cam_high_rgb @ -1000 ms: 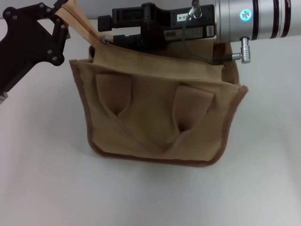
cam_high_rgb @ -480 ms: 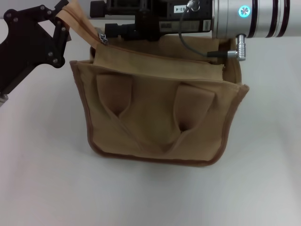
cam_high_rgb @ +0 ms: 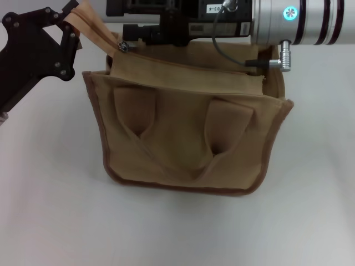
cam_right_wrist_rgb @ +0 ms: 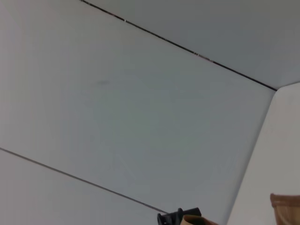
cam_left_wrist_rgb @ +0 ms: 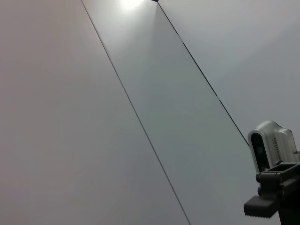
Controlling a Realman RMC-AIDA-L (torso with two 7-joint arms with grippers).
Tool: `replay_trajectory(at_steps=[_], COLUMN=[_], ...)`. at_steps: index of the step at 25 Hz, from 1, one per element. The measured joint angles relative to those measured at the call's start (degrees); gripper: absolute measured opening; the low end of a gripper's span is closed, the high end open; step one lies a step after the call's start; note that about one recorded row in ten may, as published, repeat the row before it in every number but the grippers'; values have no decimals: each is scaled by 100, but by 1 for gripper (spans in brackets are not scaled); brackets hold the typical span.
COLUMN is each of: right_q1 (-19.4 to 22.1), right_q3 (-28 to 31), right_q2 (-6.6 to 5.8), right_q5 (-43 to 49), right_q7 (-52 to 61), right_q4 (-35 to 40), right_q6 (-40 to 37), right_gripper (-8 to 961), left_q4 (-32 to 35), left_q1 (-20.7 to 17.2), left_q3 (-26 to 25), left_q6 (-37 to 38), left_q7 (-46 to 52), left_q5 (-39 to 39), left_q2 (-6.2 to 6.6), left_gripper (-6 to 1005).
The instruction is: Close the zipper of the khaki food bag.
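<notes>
My right gripper's fingers sit crooked above the silver pull tab (cam_high_rgb: 123,46), so next I back away, turn the wrist and approach lower at the tab's loose end (cam_high_rgb: 132,47).
The khaki food bag (cam_high_rgb: 188,133) stands upright on the white table, a loop handle hanging down the near side. The zipper's silver pull tab (cam_high_rgb: 122,46) sits at the left end of the bag's top. My left gripper (cam_high_rgb: 76,12) is shut on the fabric end strap (cam_high_rgb: 97,30) and holds it up and to the left. My right gripper (cam_high_rgb: 123,22) hovers over the top's left end, just above the pull tab; I cannot tell whether it touches the tab. Most of the zip line is hidden behind the right arm and the front panel.
The white table (cam_high_rgb: 50,210) surrounds the bag. The silver right forearm (cam_high_rgb: 299,19) and its cable (cam_high_rgb: 233,52) cross over the bag's back edge. The left wrist view shows only pale panels and the other arm's gripper (cam_left_wrist_rgb: 274,187). The right wrist view shows panels and a strap tip (cam_right_wrist_rgb: 190,219).
My right gripper has risen a little, still near the left end of the bag's top above the pull tab. The left gripper and strap have barely moved.
</notes>
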State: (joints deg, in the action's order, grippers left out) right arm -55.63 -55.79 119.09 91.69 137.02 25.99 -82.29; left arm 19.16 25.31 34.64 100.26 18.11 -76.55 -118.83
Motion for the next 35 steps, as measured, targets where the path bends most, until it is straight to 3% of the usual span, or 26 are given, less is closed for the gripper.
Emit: replay_trajectory(at_steps=[9,13,15,19,21,24,25,29,35], right_q1=[333,537,589,589,589,609,659,769,856], right_q3=[83,69,40,22,19,4,4,-1,-41], right_q2=[-116,-275,-445,-536,-499,-318,-160,-14,9], right_q5=[-241,-230,-202,87,475,1002,1177,1156,983], right_q7=[-1082,-1914,-2706,-3356,-3758,-4373,-4908,-5694,-6593], right_q4=[451,806,903,1051,1316,1750,2014,2223,2405], right_q6=[-283,-372,-344,-261,-123,24,81,97,19], right_gripper=[773,773,773,773,773,773,773,773,773], left_q4=[0,0,-10,-38,-41,-45,-49,-52,-53], left_q1=[1,-3,-14,-17,-17,-18,-18,-17,-17], left_q3=[-3,-1,-1,-4,-8,-11,-11,-11,-11], left_q6=[-50,-52,-52,-53,-53,-53,-53,-80,-123], left_q7=[0,0,0,0,0,0,0,0,0], left_q5=[0,-1,-1,-1,-1,-1,-1,-1,-1], left_q2=[0,0,0,5,7,8,9,9,17], left_gripper=[17,17,17,17,17,16,16,16,16])
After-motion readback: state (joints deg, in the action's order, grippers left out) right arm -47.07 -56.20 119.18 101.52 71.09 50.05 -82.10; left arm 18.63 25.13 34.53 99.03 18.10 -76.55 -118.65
